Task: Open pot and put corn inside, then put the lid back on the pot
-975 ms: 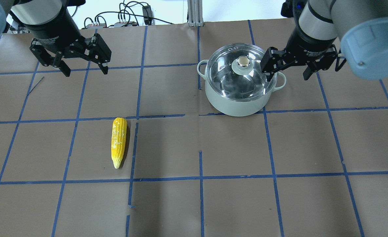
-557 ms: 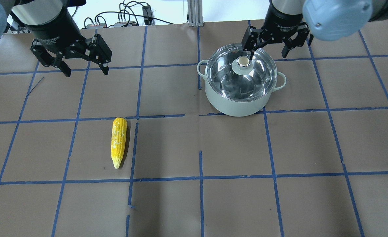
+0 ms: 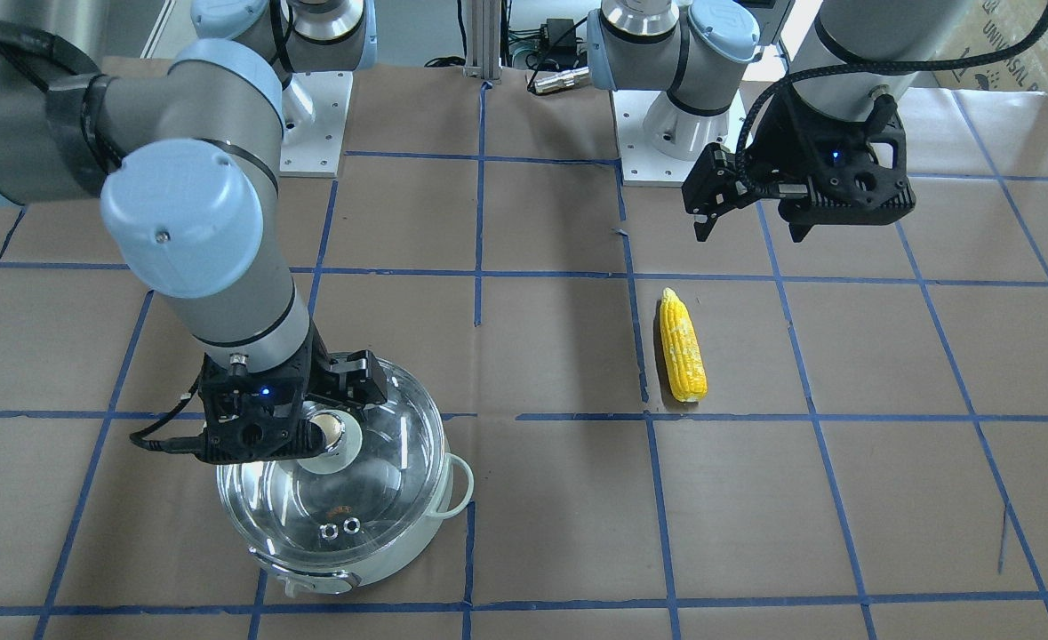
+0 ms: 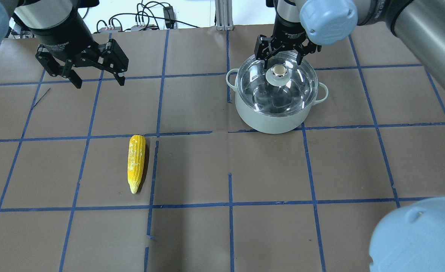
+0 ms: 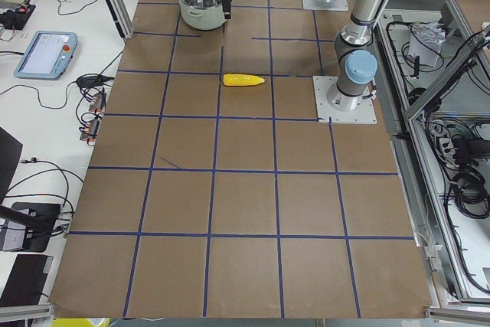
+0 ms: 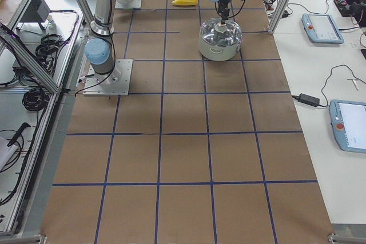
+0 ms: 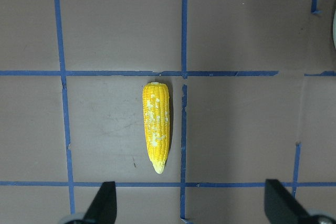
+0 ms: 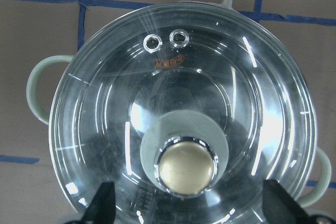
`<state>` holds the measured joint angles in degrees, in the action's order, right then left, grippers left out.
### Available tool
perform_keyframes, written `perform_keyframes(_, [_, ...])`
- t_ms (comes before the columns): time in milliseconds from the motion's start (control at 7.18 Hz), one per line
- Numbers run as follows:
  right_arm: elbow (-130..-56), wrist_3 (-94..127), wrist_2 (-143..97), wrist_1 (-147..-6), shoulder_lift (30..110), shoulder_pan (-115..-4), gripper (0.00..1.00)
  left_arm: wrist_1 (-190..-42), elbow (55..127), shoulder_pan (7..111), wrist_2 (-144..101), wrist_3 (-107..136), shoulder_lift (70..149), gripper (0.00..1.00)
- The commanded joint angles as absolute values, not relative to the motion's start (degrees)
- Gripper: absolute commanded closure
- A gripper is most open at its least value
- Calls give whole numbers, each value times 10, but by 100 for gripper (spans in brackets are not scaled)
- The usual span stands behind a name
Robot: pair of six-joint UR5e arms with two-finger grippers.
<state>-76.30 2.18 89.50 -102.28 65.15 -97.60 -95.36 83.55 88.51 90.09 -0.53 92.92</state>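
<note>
I expect the lid to come off and leave the pale green pot standing when I lift it, because the lid's smooth rim (image 3: 440,475) rests on the pot.
The pale green pot (image 4: 277,115) stands at the table's far right of centre with the clear glass lid (image 4: 296,85) on it. My right gripper (image 4: 282,63) hangs open just above the lid's beige knob (image 4: 279,70), one finger on each side; the right wrist view shows the knob (image 8: 187,167) between the fingertips (image 8: 102,205), apart from them. The yellow corn (image 4: 136,163) lies on the table at the left, tapered end towards me. My left gripper (image 4: 99,82) is open and empty, high above the table beyond the corn (image 7: 157,127).
Brown paper with a blue tape grid covers the table (image 4: 267,170). Cables and boxes (image 4: 143,20) lie beyond its far edge. The arm bases (image 3: 679,124) stand on the robot's side. My right arm's elbow (image 4: 418,234) fills the overhead view's lower right corner.
My right gripper has swung left from beside the pot's right handle to above the lid's knob, still open. The left gripper, corn, pot and lid have not moved.
</note>
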Motion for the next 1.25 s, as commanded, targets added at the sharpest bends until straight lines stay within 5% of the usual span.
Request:
perform_keyframes(0, [-764, 22, 896, -1034, 632, -976, 7, -954, 836, 885, 901, -5, 931, 0])
perform_keyframes(418, [-766, 23, 896, -1025, 631, -977, 15, -953, 837, 885, 901, -6, 932, 0])
perform_keyframes(835, [-766, 22, 896, -1025, 631, -977, 54, -953, 843, 885, 901, -6, 928, 0])
perform_keyframes(1114, [-766, 16, 896, -1024, 634, -977, 69, -953, 838, 885, 901, -6, 929, 0])
